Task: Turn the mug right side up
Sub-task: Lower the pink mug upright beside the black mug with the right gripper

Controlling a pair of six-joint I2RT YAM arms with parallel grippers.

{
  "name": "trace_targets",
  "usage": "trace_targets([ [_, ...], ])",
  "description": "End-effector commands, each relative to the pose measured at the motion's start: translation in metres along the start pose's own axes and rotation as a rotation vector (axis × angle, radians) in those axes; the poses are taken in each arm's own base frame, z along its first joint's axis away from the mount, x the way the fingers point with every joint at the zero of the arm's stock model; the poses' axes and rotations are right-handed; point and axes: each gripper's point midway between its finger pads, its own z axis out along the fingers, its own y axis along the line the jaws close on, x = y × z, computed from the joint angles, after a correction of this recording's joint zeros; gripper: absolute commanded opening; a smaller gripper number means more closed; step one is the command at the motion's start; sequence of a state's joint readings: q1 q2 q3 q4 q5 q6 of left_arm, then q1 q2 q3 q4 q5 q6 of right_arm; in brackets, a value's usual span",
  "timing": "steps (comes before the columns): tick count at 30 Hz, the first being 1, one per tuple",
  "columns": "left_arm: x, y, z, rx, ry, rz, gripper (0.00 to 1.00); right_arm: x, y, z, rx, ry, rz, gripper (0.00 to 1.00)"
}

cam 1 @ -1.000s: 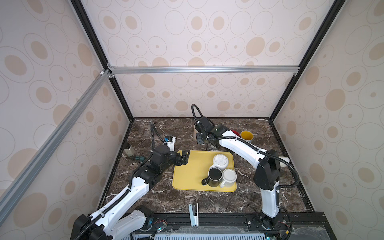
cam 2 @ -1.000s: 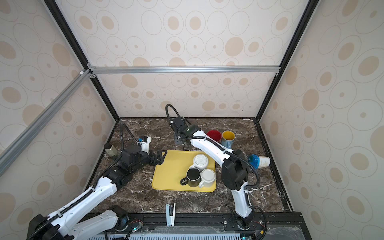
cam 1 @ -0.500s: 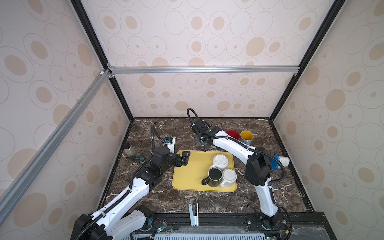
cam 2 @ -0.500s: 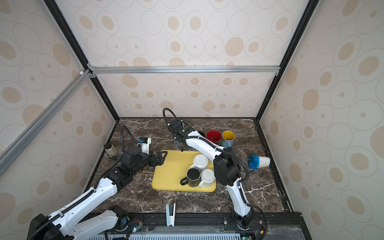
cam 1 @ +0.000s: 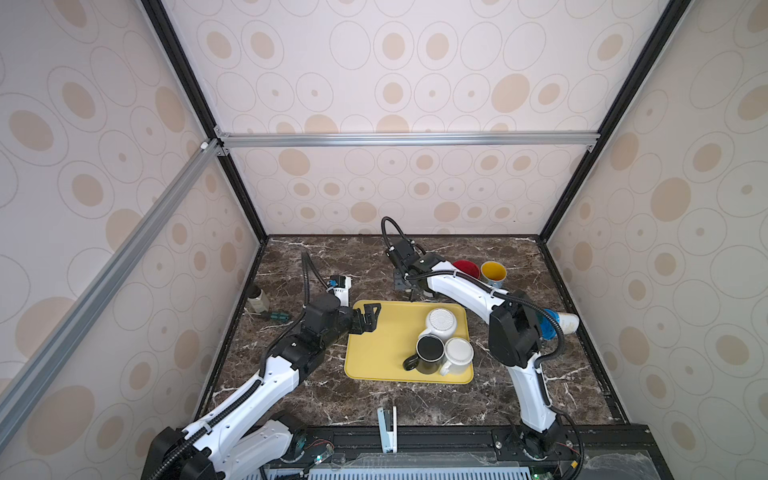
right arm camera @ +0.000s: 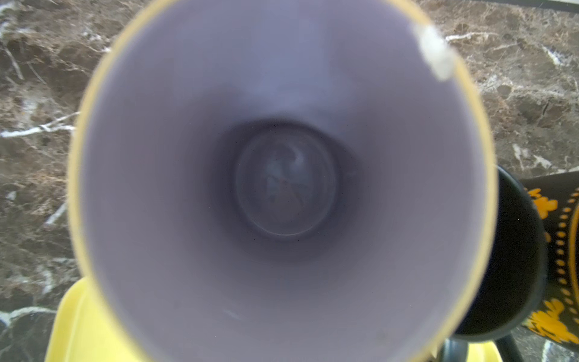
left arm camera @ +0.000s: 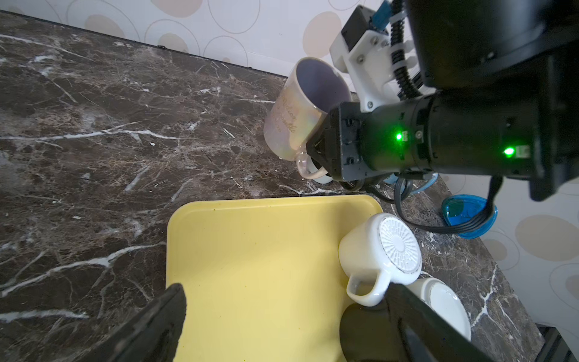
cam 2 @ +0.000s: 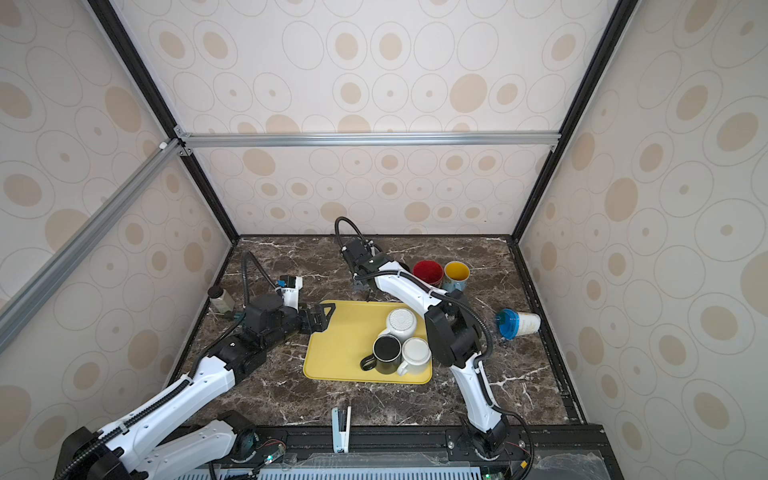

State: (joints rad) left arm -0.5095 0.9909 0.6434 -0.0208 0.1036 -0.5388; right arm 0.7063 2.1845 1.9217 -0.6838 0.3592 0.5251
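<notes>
I should keep lowering the pearly cream mug (left arm camera: 294, 119) with my right gripper until the mug's base stands flat, because the mug hangs with its opening up over open counter (left arm camera: 274, 173) behind the yellow tray.
A pearly cream mug (left arm camera: 291, 122) with a lavender inside hangs tilted, mouth upward, just behind the yellow tray (left arm camera: 250, 250). My right gripper (left arm camera: 315, 153) is shut on its handle (left arm camera: 308, 170). The right wrist view looks straight down into the mug (right arm camera: 282, 181), whose inside fills the frame and hides the jaws. In both top views the right arm covers most of this mug. My left gripper (left arm camera: 285, 291) is open and empty over the tray's left edge (cam 1: 368, 318) (cam 2: 322, 316).
On the tray stand an upside-down white mug (cam 1: 440, 324), a black mug (cam 1: 430, 357) and another white mug (cam 1: 457, 355). A red cup (cam 1: 467, 268), a yellow cup (cam 1: 493, 272) and a blue-lidded cup on its side (cam 1: 561, 322) sit at the right. A stapler (cam 1: 386, 428) lies near the front edge.
The right arm has swung and its wrist has shifted a little behind the tray, with the mug still in its grip. The left arm has stayed put.
</notes>
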Motion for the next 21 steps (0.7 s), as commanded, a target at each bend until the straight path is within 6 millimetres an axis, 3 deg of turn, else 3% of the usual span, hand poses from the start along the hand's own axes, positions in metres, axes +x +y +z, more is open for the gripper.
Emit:
trace_targets([
  [1, -0.006, -0.004, -0.002, 0.021, -0.029, -0.016, 1.0, -0.018, 0.002, 0.002, -0.009, -0.072, 0.059, 0.0],
  [10, 0.0, -0.003, 0.002, 0.025, -0.011, -0.029, 1.0, -0.003, -0.001, 0.019, -0.005, -0.042, 0.074, 0.0],
  [21, 0.008, 0.0, 0.004, 0.026, 0.002, -0.038, 1.0, 0.006, -0.005, 0.022, 0.008, -0.026, 0.082, 0.0],
])
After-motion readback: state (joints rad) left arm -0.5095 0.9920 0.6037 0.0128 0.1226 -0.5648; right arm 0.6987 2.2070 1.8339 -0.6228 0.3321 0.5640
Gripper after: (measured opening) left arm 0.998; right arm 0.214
